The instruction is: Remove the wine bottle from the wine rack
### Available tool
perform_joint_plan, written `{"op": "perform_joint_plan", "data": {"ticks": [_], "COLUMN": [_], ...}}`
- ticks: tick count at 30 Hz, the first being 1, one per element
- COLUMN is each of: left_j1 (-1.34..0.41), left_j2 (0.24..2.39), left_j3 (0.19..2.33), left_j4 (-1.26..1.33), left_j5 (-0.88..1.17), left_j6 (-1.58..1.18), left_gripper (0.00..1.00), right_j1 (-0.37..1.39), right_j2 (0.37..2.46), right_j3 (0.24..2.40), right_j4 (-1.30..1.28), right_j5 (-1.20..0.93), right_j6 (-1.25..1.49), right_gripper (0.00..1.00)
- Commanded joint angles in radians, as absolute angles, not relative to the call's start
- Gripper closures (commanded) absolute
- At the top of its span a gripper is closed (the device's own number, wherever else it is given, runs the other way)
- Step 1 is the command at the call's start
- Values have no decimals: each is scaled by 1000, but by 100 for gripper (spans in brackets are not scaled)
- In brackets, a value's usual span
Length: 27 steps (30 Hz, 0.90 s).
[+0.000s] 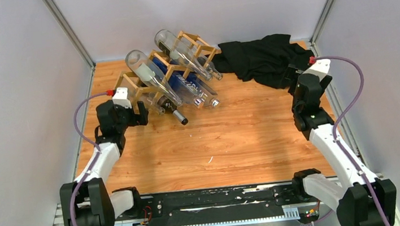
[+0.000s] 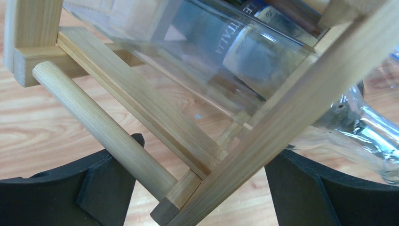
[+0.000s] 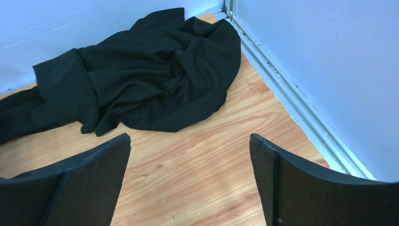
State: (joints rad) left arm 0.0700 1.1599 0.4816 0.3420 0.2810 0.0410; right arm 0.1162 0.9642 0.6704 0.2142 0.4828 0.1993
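The back clear bottle's neck (image 1: 201,71) sticks out past the rack and the way is open, so the robot's right gripper should go on toward that neck (image 1: 197,66) and close around it.
The light wood wine rack (image 1: 143,79) stands at the back left of the table and holds several bottles lying at a slant. A clear wine bottle (image 1: 151,76) lies at its left above a dark one, a blue one (image 1: 186,83) in the middle, and another clear one (image 1: 182,49) further back. My left gripper (image 1: 140,113) is open at the rack's near-left end. In the left wrist view its jaws (image 2: 200,188) straddle the rack's lower corner sticks (image 2: 155,117), with a clear bottle (image 2: 244,52) just above. My right gripper (image 1: 294,74) (image 3: 190,183) is open and empty over bare wood.
A crumpled black cloth (image 1: 263,60) (image 3: 141,75) lies at the back right, just ahead of my right gripper. White walls close in the table on the left, back and right, with a metal rail (image 3: 301,108) along the right edge.
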Motion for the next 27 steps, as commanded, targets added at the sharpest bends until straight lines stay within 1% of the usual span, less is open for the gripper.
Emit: {"op": "perform_joint_plan", "data": {"ticks": [1, 3, 6, 9, 12, 15, 19, 27], "left_j1": [62, 63, 62, 62, 63, 64, 63, 63], "left_j2": [1128, 1134, 1144, 1161, 1185, 1209, 1227, 1259], "left_j3": [696, 774, 876, 973, 1084, 1182, 1282, 1407], "left_j4": [27, -103, -259, -377, -497, -596, -697, -806], "left_j5": [363, 342, 294, 252, 262, 267, 276, 337], "left_j6": [62, 85, 120, 146, 163, 170, 172, 181], "left_gripper": [0, 0, 0, 0, 0, 0, 0, 0], "right_j1": [99, 99, 100, 104, 132, 175, 267, 444], "right_j2": [929, 911, 910, 1031, 1188, 1279, 1390, 1701], "right_j3": [749, 733, 745, 925, 1144, 1276, 1427, 1784], "right_j4": [5, 50, 111, -37, -231, -275, -321, -526], "right_j5": [440, 360, 160, 47, -58, -121, -155, -257], "right_j6": [355, 360, 325, 323, 294, 273, 225, 91], "right_gripper": [0, 0, 0, 0, 0, 0, 0, 0]}}
